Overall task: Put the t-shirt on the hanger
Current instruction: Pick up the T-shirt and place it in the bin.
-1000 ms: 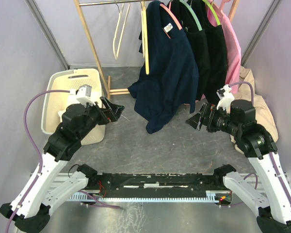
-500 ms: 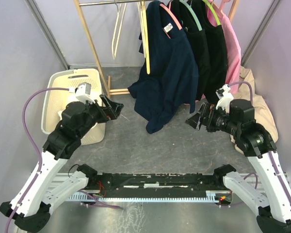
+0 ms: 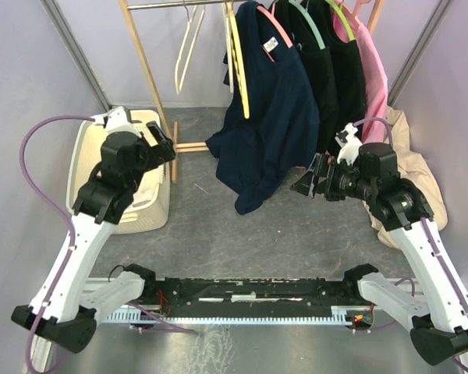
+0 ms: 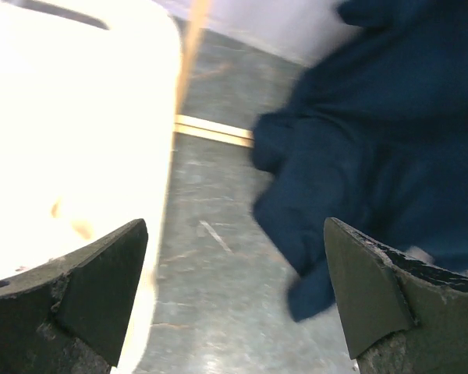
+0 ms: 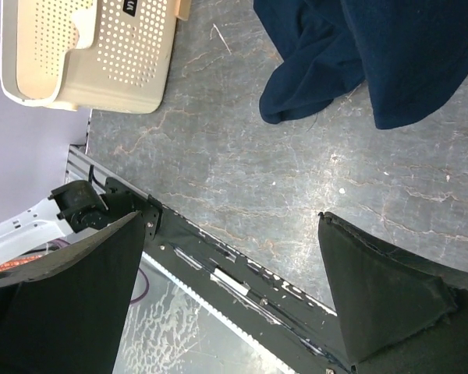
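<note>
My left gripper is moving over and down with its fingers apart. It should next go until they pinch a fold of the t-shirt, because the white t-shirt (image 3: 147, 188) lies loose in the open cream basket (image 3: 156, 201).
The yellow hanger (image 3: 239, 70) hangs on the wooden rack against the navy shirt (image 3: 273, 117). White cloth (image 3: 143, 192) that looks like the t-shirt lies in the cream basket (image 3: 84, 160), mostly hidden under my left arm. My left gripper (image 3: 164, 144) is open above the basket's right rim. In the left wrist view the left gripper (image 4: 234, 288) holds nothing, with bare floor between its fingers. My right gripper (image 3: 308, 181) is open and empty beside the navy shirt's lower right. In the right wrist view the right gripper (image 5: 230, 288) frames floor and the arm base rail.
A cream-white hanger (image 3: 183, 58) hangs empty at the rack's left. Black garments (image 3: 335, 78) and a pink one (image 3: 374, 86) hang to the right. A beige garment (image 3: 413, 167) lies heaped at the right wall. The navy shirt's hem (image 5: 296, 93) reaches the floor.
My left arm has swung left and back, from beside the basket to over it. My right gripper has moved slightly back towards the navy shirt. The cream-white hanger has swung a little.
</note>
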Tool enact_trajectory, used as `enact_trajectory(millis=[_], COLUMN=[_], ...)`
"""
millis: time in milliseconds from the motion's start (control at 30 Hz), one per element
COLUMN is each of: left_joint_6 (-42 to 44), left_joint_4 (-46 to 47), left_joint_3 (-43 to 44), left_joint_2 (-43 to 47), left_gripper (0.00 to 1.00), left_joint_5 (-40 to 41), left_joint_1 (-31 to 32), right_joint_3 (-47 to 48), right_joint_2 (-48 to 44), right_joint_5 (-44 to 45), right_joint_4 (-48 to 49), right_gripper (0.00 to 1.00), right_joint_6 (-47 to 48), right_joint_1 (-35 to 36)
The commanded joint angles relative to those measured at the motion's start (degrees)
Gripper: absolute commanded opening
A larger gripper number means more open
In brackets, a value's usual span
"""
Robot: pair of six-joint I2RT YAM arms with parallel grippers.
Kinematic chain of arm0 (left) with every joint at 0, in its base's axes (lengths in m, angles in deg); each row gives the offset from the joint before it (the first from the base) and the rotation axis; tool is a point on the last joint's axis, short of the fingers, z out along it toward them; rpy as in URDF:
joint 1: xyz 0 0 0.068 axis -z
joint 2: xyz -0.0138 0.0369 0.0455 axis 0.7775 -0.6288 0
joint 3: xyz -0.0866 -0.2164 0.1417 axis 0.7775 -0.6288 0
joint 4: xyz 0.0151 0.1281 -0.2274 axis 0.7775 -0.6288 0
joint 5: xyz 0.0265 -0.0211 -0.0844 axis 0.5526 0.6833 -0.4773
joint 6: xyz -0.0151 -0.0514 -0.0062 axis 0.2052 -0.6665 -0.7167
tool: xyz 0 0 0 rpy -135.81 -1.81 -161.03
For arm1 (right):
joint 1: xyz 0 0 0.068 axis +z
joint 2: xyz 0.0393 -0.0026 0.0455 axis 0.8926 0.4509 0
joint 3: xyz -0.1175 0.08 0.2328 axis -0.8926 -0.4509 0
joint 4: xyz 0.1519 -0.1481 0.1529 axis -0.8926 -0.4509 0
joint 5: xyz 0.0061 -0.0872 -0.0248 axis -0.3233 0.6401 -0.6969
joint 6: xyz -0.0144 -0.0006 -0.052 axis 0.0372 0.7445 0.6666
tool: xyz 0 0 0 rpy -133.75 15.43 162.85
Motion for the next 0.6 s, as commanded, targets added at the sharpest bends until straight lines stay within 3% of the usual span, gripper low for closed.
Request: enact_trajectory(millis=[0, 100, 200, 567], left_joint_6=[4.3, 5.0, 5.0, 4.0], left_joint_4=[-1.8, -3.5, -7.6, -13.8], left_joint_3=[2.0, 2.5, 4.3, 3.0], left_joint_2=[-3.6, -6.5, -12.1, -21.9], left_gripper=[0.99, 0.99, 0.99, 0.98], left_joint_5=[-0.8, -8.6, -10.4, -3.0], left_joint_1=[-12.3, -23.1, -29.1, -33.4], right_joint_3=[2.9, 3.3, 2.8, -2.1], right_joint_2=[0.8, 1.4, 2.2, 3.7], right_joint_5=[-2.7, -3.0, -3.6, -8.7], right_joint_4=[2.7, 1.7, 1.7, 6.3], right_gripper=[0.99, 0.99, 0.99, 0.99], right_joint_6=[0.5, 1.7, 2.4, 1.2], right_joint_1=[-0.2, -0.2, -0.2, -0.2])
